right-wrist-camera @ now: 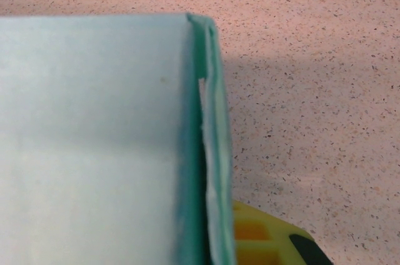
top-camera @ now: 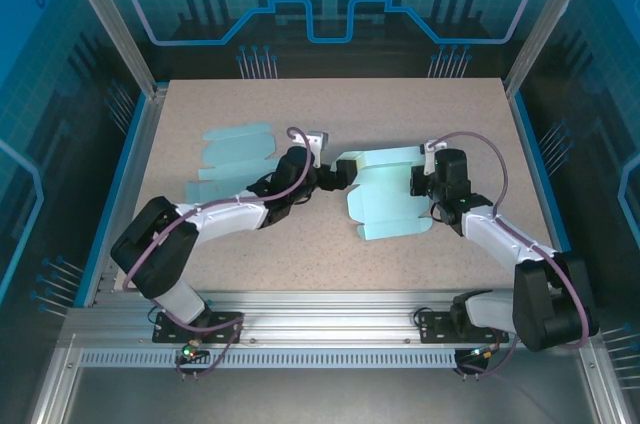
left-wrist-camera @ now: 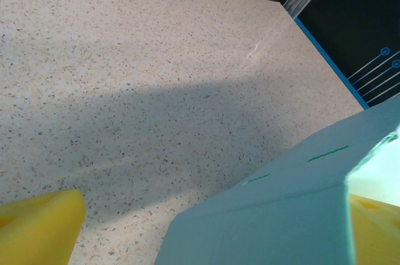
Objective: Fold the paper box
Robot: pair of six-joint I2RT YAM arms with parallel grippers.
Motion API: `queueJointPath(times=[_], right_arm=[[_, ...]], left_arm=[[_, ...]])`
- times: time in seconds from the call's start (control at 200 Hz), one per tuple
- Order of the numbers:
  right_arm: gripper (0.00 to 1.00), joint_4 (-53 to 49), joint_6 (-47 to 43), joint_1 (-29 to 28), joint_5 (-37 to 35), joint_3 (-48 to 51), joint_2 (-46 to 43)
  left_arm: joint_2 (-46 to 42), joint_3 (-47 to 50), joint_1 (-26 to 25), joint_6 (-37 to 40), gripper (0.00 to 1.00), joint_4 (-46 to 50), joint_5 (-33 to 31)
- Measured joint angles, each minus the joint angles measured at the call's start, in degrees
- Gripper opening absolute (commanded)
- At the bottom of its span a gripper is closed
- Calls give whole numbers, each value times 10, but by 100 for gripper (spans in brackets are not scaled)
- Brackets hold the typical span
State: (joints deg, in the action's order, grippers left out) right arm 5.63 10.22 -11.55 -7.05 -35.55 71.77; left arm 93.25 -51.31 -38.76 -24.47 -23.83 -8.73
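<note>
The raised teal panel [left-wrist-camera: 281,199] leans out into the gap of my left gripper. My left gripper should move back and reach under the panel from the near side [top-camera: 358,206].
A light teal paper box [top-camera: 385,206], partly folded, lies at the table's middle. My right gripper [top-camera: 424,184] is shut on the box's right wall. In the right wrist view that doubled wall [right-wrist-camera: 211,140] stands upright, with one yellow finger [right-wrist-camera: 265,240] pressed against its outer side; the other finger is hidden behind the paper. My left gripper [top-camera: 340,176] is open at the box's left end. In the left wrist view its yellow fingertips [left-wrist-camera: 37,227] stand wide apart, and a raised teal panel [left-wrist-camera: 281,215] reaches into the gap from the right.
A second flat teal box blank [top-camera: 235,156] lies at the back left of the speckled table [top-camera: 330,104]. Blue rails and metal posts frame the table's sides. The arms' bases sit on the aluminium rail [top-camera: 330,329] at the near edge.
</note>
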Motion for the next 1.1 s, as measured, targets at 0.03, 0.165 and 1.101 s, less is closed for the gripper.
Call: queueJointPath(times=[0.03, 0.165, 1.101], right_arm=[[0, 0, 0, 0, 0, 0, 0], [0, 0, 0, 0, 0, 0, -1], [0, 13, 2, 5, -2, 7, -12]], left_arm=[[3, 0, -1, 2, 99, 0, 0], [25, -17, -8, 8, 99, 0, 0], [-57, 135, -31, -72, 99, -110, -21]])
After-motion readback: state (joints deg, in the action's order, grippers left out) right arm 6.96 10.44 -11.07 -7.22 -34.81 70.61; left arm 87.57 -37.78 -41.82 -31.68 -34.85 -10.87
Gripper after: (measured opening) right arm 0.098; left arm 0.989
